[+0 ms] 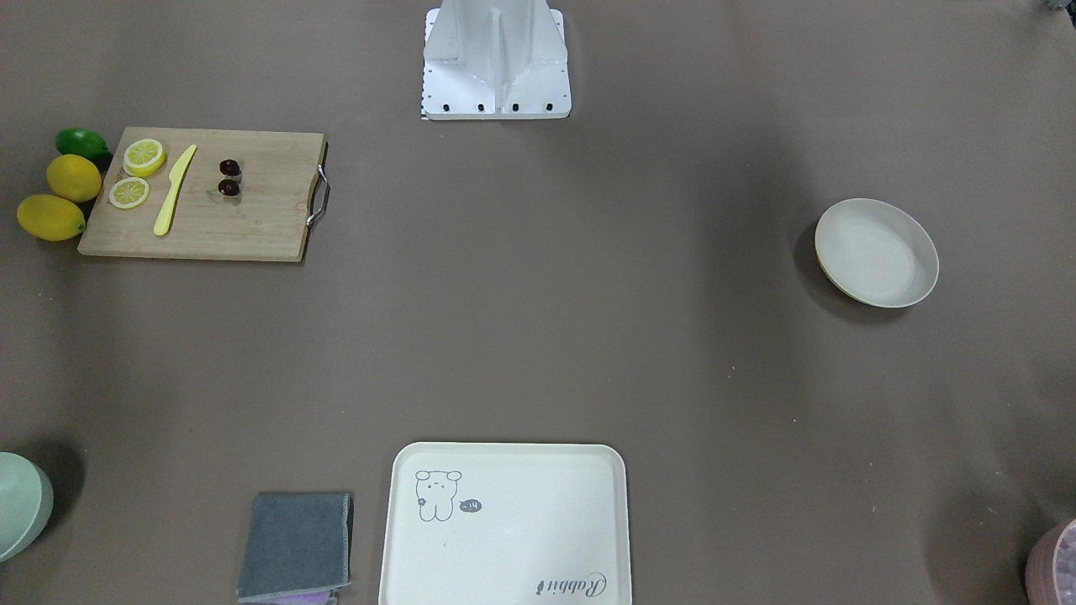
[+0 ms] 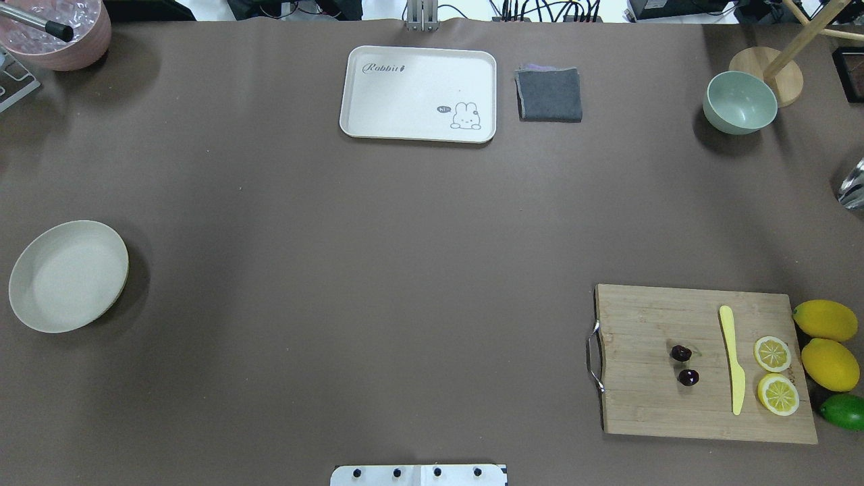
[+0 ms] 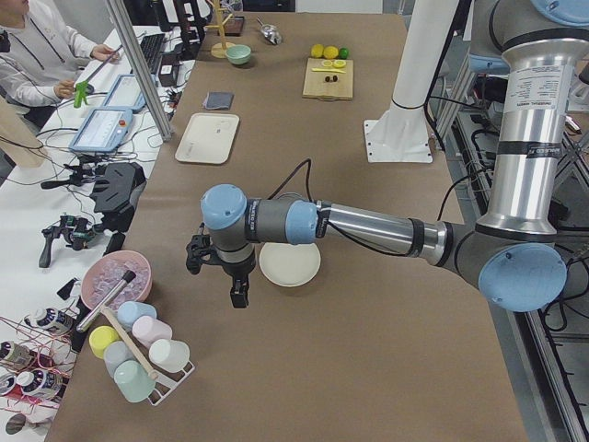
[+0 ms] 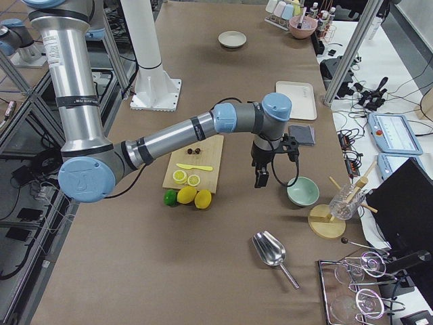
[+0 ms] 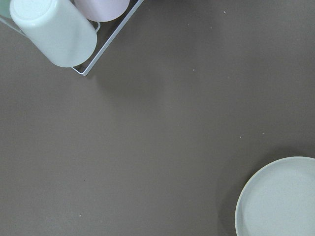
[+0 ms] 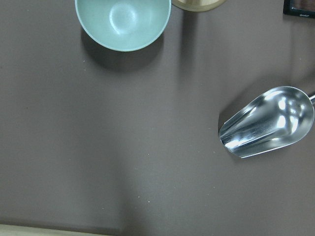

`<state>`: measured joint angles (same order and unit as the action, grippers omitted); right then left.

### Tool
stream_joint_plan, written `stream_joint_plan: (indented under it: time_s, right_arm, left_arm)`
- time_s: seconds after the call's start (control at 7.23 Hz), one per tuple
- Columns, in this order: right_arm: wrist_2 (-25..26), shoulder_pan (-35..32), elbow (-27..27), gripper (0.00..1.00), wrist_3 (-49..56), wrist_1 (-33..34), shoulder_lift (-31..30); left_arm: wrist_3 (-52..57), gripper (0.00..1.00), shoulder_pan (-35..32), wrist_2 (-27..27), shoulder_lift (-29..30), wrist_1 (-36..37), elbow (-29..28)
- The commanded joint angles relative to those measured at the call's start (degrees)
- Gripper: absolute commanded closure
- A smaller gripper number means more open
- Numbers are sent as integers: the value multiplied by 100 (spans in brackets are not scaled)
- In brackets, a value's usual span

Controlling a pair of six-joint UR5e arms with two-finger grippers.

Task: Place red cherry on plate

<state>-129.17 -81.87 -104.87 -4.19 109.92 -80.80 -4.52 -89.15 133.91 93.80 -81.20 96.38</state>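
The plate [image 1: 876,252] is a long way from the red cherry, so the robot's left gripper should first take hold of the plate's outer rim [image 1: 935,260] and bring the plate toward the cutting board.
The red cherry [image 2: 684,364] is a pair of small dark maroon fruits lying on the wooden cutting board [image 2: 648,405]; it also shows in the front-facing view [image 1: 229,178] and the exterior right view [image 4: 195,150]. The plate [image 2: 67,275], round and cream-white with nothing on it, stands far across the table [image 1: 876,252], and its rim shows in the left wrist view [image 5: 280,196]. My left gripper [image 3: 237,293] hangs above the table beside the plate [image 3: 290,263]. Between the board and a green bowl hangs my right gripper [image 4: 260,181]. I cannot tell whether either gripper is open or shut.
On the board lie a yellow knife [image 2: 732,358] and two lemon slices [image 2: 775,374], with lemons [image 2: 827,337] and a lime [image 2: 844,412] beside it. A rabbit tray [image 2: 418,93], grey cloth [image 2: 549,94], green bowl [image 2: 740,102], metal scoop [image 6: 268,122] and cup rack [image 3: 138,354] stand around the edges.
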Motion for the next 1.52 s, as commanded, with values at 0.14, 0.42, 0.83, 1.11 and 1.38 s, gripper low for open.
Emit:
stream_joint_plan:
  time_s: [0.14,0.42,0.83,1.11,1.38]
  right_arm:
    - [-3,-31,-16,0,-3,4,91]
    - [-47,-74,-15,0,-20,12,91]
    - [-65,-232,-77,0,-20,12,30]
    - [-74,-285,-261,0,-20,39,-111]
    - [-74,-277,-253,0,-12,30,-111]
  left_arm:
    - [-647,2,-24,56,25,17,82]
    - [-638,2,-15,152,24,104,338]
    - [-673,2,-68,970,-37,52,855]
    - [-673,2,211,961,-971,-1371,726]
    - [-1293,2,799,970,-1443,-2922,95]
